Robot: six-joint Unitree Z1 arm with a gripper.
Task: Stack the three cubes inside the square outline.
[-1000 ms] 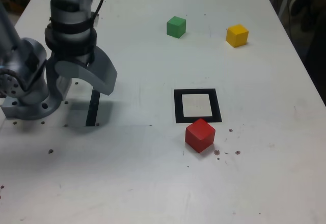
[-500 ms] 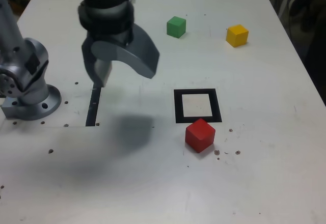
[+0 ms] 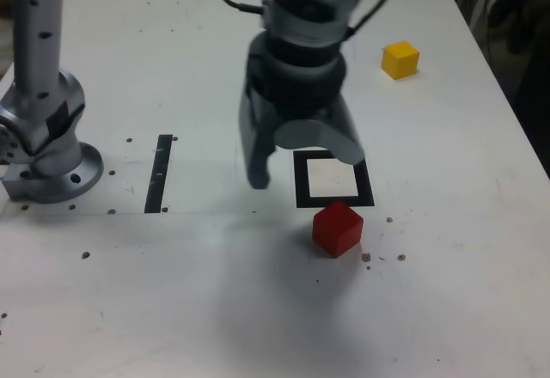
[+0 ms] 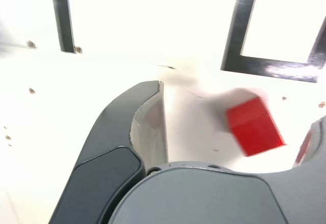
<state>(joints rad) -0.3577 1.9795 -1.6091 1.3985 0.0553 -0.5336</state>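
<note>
My gripper needs to move over and turn to the cube's flat sides (image 3: 350, 236) before it closes, because the red cube (image 3: 338, 227) is crooked to it and closer to one finger.
My gripper (image 3: 302, 165) hangs open above the table, over the left side of the square outline (image 3: 335, 200) as the exterior view shows it. The red cube (image 3: 337, 228) lies just in front of the outline, turned a little, touching nothing. In the wrist view the red cube (image 4: 254, 127) shows blurred between my two spread fingers, with a corner of the square outline (image 4: 237, 35) beyond it. The yellow cube (image 3: 400, 59) sits far back on the exterior view's right. The green cube is hidden behind my arm.
A narrow black strip (image 3: 160, 176) lies on the exterior view's left, beside the arm's grey base (image 3: 47, 155). Small dark specks dot the white table (image 3: 447, 292) around the red cube. The table's right edge runs close past the yellow cube.
My gripper has swung from the black strip on the exterior view's left across to the square outline, and now covers the green cube. The cubes have not moved.
</note>
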